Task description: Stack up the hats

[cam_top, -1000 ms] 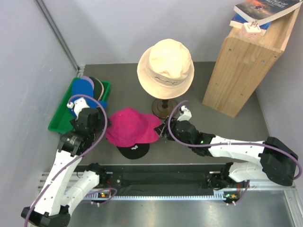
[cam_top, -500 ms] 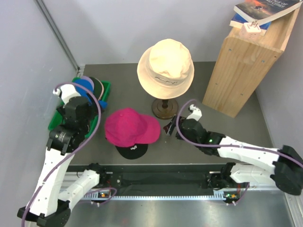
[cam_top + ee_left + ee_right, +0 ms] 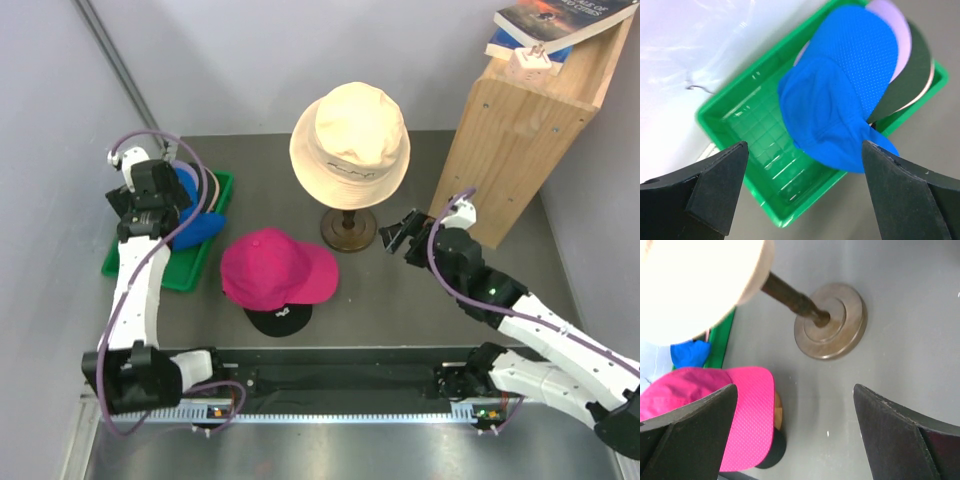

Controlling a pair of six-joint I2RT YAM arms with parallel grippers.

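I expect the blue cap (image 3: 201, 231) to drag the lavender cap along when I lift it from the green tray, because the lavender and dark brims (image 3: 904, 52) are tucked close underneath its own brim.
A magenta cap (image 3: 278, 268) lies over a black cap (image 3: 280, 318) near the table's middle, with the black brim poking out in front. In the right wrist view the magenta brim (image 3: 742, 415) covers the black one (image 3: 771, 456). A blue cap (image 3: 840, 100) lies in the green tray (image 3: 740, 130) on top of a lavender cap (image 3: 892, 30) and a dark cap (image 3: 915, 70). My left gripper (image 3: 160, 205) (image 3: 803, 147) hovers open above the tray and holds nothing. Well right of the magenta cap, my right gripper (image 3: 400, 233) (image 3: 795, 387) is open and holds nothing.
A cream bucket hat (image 3: 350, 140) sits on a wooden stand whose round base (image 3: 830, 322) is just left of the right gripper. A tall wooden box (image 3: 515, 130) with books on top stands at the back right. The tray sits against the left wall.
My right gripper opened, came off the magenta cap's brim and pulled back to the right. My left arm swung away from the magenta cap, back over the green tray.
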